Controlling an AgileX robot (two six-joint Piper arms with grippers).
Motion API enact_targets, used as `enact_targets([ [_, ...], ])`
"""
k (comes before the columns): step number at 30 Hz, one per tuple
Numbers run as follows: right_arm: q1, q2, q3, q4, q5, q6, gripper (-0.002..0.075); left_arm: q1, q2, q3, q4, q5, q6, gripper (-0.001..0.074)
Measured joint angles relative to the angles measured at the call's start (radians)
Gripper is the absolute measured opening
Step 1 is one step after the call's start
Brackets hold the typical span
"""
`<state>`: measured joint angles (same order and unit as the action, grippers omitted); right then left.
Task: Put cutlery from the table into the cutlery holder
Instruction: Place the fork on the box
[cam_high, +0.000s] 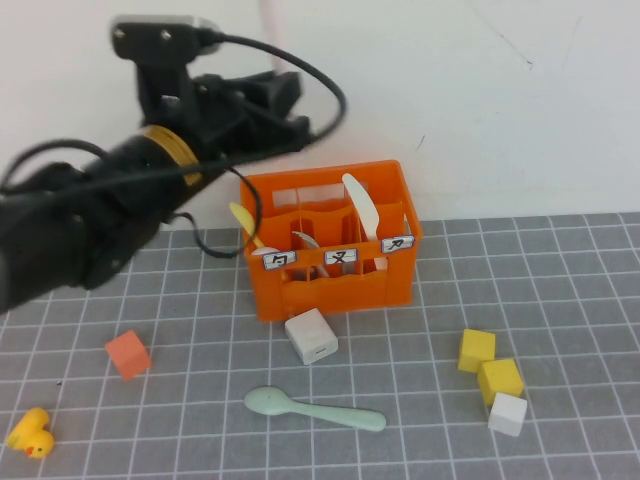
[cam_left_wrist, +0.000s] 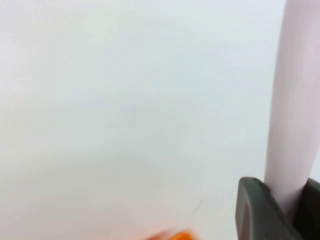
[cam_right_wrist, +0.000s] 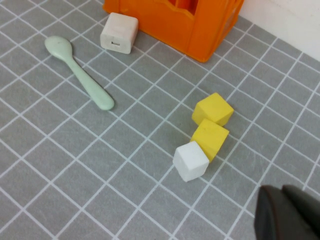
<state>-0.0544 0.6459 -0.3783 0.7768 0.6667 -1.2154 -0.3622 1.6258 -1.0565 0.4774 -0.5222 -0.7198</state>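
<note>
My left gripper continues over the holder's middle slot (cam_high: 328, 232), lowers the fork and lets go, since the pink fork's handle (cam_left_wrist: 296, 100) is upright and the slot open above.
My left gripper (cam_high: 285, 105) is raised above and just left of the orange cutlery holder (cam_high: 330, 290). It is shut on the pale pink fork (cam_left_wrist: 295, 100), whose handle stands up between the dark fingers (cam_left_wrist: 252, 210) in the left wrist view and shows faintly against the wall (cam_high: 267, 30). The mint-green spoon (cam_high: 315, 408) lies flat on the grey tiled table (cam_high: 560, 290) in front of the holder; it also shows in the right wrist view (cam_right_wrist: 80, 75). My right gripper (cam_right_wrist: 287, 210) is shut and empty, above the table to the right of the yellow cubes; it is out of the high view.
The holder holds a pale yellow spoon (cam_high: 243, 222) and a white knife (cam_high: 360, 205). A white block (cam_high: 311, 336) sits before the holder. An orange cube (cam_high: 128, 354) and yellow duck (cam_high: 30, 433) lie left. Two yellow cubes (cam_high: 488, 365) and a white cube (cam_high: 508, 413) lie right.
</note>
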Motion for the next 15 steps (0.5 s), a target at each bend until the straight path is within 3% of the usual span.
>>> enact_targets([
  [7, 0.000, 0.000, 0.000, -0.011, 0.000, 0.000, -0.0002, 0.000, 0.183, 0.000, 0.014, -0.330, 0.003, 0.0112],
  [15, 0.000, 0.000, 0.000, -0.018, 0.000, 0.000, -0.0002, 0.000, 0.283, 0.000, 0.015, -0.366, 0.092, 0.0112],
])
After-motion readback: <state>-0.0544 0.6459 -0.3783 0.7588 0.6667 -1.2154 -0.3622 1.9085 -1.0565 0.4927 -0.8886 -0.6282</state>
